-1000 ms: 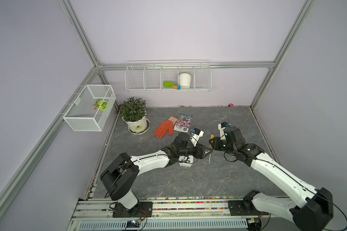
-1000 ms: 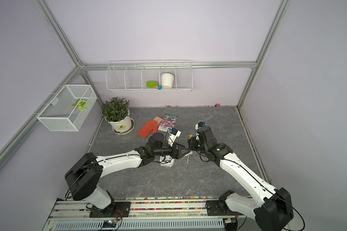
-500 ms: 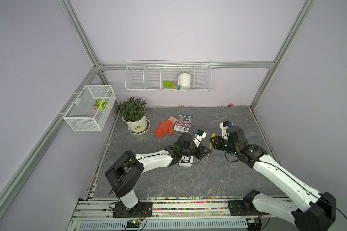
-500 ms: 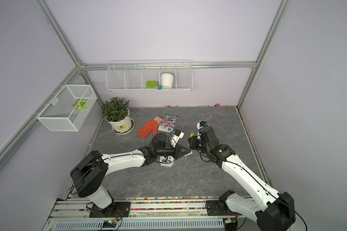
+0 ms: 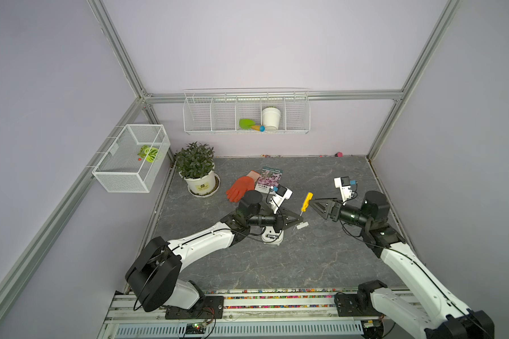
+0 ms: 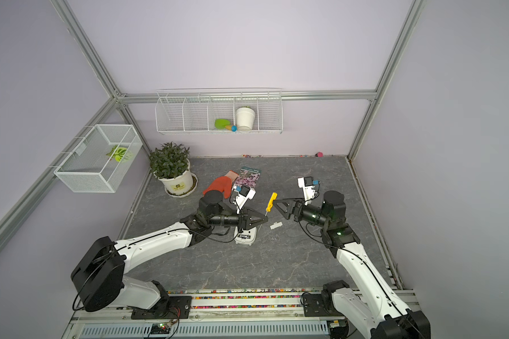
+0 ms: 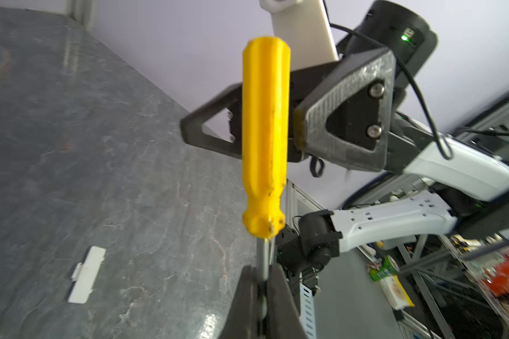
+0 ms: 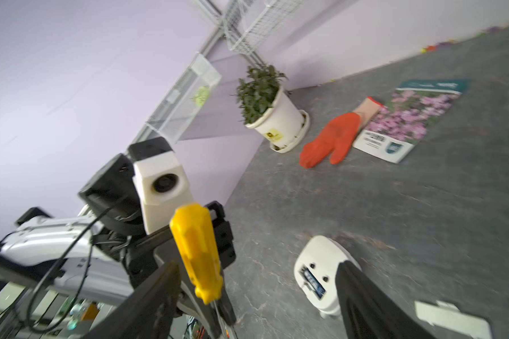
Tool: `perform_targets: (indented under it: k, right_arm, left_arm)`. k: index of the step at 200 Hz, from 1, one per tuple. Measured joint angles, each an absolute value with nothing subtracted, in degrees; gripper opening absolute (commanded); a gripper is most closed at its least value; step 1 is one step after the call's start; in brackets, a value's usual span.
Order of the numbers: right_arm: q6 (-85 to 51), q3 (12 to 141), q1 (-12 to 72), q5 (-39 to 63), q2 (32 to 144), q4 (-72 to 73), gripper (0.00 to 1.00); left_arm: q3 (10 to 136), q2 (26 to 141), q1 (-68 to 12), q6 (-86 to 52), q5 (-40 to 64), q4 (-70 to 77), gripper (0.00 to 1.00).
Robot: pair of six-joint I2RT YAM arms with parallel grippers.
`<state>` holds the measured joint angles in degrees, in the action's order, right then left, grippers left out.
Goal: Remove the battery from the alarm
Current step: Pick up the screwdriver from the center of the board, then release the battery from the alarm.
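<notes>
My left gripper is holding the screwdriver's metal shaft point(image 5: 301, 214) tight. My right gripper should take the yellow handle point(image 5: 306, 201), and my left gripper should hold the alarm steady for prying.
The alarm point(image 5: 276, 241) point(image 6: 249, 238) point(image 8: 321, 258) lies back-up on the grey table, just under my left wrist. The dark battery point(image 8: 313, 283) sits in its open slot. A yellow-handled screwdriver point(image 5: 307, 201) point(image 7: 265, 132) point(image 8: 197, 252) hangs above the table. My left gripper point(image 5: 299, 219) point(image 6: 265, 218) point(image 7: 260, 273) is shut on its metal shaft. My right gripper point(image 5: 318, 207) point(image 6: 279, 209) point(image 8: 256, 264) is open, its fingers point(image 7: 347, 117) standing just to the right of the handle, clear of it. The small white cover point(image 5: 302, 225) point(image 7: 86, 274) lies beside the alarm.
An orange glove point(image 5: 241, 187) and a flower-print packet point(image 5: 269, 179) lie behind the left arm. A potted plant point(image 5: 196, 167) stands at the back left. Wire baskets point(image 5: 246, 111) hang on the walls.
My left gripper has closed on the screwdriver's shaft. My right gripper has opened off the yellow handle and drawn back a little to the right.
</notes>
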<state>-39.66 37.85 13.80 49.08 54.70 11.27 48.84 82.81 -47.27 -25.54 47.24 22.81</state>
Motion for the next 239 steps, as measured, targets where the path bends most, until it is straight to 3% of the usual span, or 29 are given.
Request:
perform_targets:
  k: [17,77,107,118,132,155,192,239]
  right_arm:
    - [-38.8,38.6,17.3,51.7,55.5,12.9,0.82]
    - [-34.4,42.5,21.6,56.0,59.2,11.7,0.39]
    - [-31.7,43.4,22.0,56.9,59.3,8.7,0.00]
    - [-30.9,43.9,22.0,56.8,59.3,7.0,0.00]
    - [-29.6,44.7,22.2,55.9,59.3,4.7,0.00]
    - [-27.6,45.1,22.3,50.2,57.7,0.5,0.00]
    - [-27.6,42.4,24.4,32.2,53.1,1.0,0.00]
    - [-32.5,34.4,39.1,1.8,53.7,3.9,0.00]
  left_arm:
    - [48.8,82.8,-47.3,-25.0,50.0,22.9,0.00]
    - [48.8,82.8,-47.3,-25.4,53.9,25.7,0.00]
    - [48.8,82.8,-47.3,-26.8,54.1,26.5,0.00]
    - [48.7,82.8,-47.2,-27.2,54.0,26.5,0.18]
    - [48.3,82.4,-47.1,-27.7,53.5,26.5,0.49]
    - [44.8,78.7,-43.9,-28.4,50.3,25.7,0.70]
    - [36.7,69.0,-35.3,-29.9,40.1,18.5,0.77]
    - [32.2,68.8,-27.4,-30.5,32.6,5.7,0.77]
